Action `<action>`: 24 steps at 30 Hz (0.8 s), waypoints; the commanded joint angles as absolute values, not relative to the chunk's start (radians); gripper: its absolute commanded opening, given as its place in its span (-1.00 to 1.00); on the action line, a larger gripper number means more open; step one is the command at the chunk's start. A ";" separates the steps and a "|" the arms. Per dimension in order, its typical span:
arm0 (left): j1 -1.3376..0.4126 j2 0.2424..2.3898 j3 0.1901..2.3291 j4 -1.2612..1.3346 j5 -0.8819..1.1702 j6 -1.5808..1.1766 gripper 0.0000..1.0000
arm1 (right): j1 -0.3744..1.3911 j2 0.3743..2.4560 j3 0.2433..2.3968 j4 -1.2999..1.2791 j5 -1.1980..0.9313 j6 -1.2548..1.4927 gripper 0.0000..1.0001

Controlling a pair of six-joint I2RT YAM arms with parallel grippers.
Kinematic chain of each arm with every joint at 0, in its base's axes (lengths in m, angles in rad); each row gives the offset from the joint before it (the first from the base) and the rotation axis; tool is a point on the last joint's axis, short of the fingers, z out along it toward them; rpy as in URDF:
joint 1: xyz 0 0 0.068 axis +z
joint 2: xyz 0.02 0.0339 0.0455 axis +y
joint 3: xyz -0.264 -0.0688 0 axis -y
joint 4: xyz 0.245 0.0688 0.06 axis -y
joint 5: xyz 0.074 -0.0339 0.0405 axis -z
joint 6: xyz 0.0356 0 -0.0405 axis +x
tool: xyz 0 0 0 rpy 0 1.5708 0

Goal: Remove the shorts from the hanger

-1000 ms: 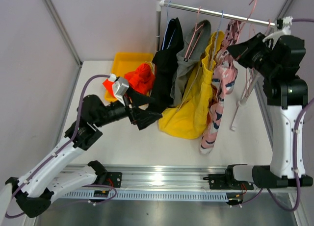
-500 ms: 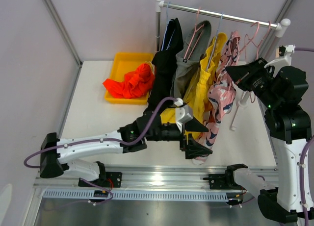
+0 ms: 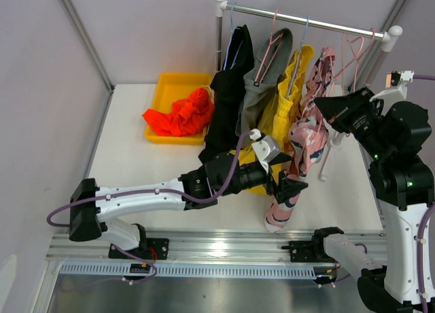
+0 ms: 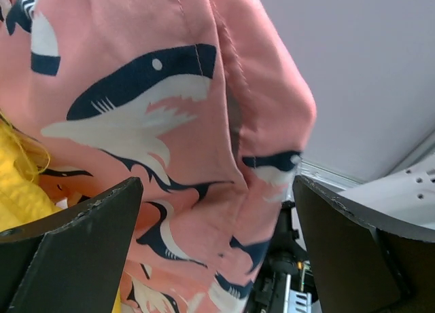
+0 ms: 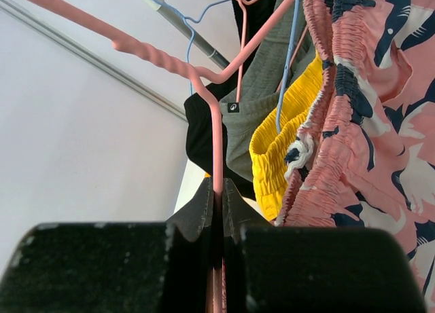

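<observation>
The pink waistband is hanging on the hanger's arm, so next my left gripper grips the pink cloth while my right gripper pulls the hanger away.
The pink shorts with dark-and-white sharks hang at the right end of the rail, with the yellow, grey and black shorts to their left. The orange-red shorts lie in the yellow bin. My left gripper is open at the pink shorts' lower leg. In the left wrist view the gripper has its fingers on either side of the pink cloth. My right gripper is shut on a pink wire hanger beside the pink waistband.
The yellow bin sits at the back left of the table. The metal rail stands on white posts, one near the right arm. Other pink and blue hangers hang on it. A purple wall is close behind.
My left arm has swung from the bin side across to the right and now reaches the pink shorts' leg. My right gripper has come down and away from the rail.
</observation>
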State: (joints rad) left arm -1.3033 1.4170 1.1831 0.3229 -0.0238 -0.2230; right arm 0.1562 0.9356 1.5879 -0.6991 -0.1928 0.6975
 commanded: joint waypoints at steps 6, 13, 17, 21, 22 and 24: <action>-1.310 1.506 1.252 0.396 -0.020 -0.215 0.54 | 0.163 0.928 1.597 -0.617 -0.210 0.732 -1.00; -1.310 1.517 1.244 0.399 -0.026 -0.218 -1.00 | 0.164 0.934 1.606 -0.618 -0.213 0.733 -1.00; -1.327 1.436 1.134 0.390 -0.031 -0.233 -1.00 | 0.163 0.954 1.635 -0.640 -0.189 0.704 -1.00; -1.440 1.263 0.984 0.348 -0.139 -0.196 -1.00 | 0.155 1.014 1.710 -0.678 -0.164 0.654 -1.00; -1.501 1.193 0.942 0.312 -0.171 -0.189 -1.00 | 0.150 1.029 1.729 -0.684 -0.161 0.641 -1.00; -1.558 1.129 0.847 0.285 -0.253 -0.192 -1.00 | 0.130 1.075 1.781 -0.701 -0.163 0.620 -1.00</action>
State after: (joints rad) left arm -1.4658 1.2549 0.9497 0.3317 -0.1455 -0.2073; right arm 0.1535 1.0344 1.6760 -0.7559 -0.1848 0.6746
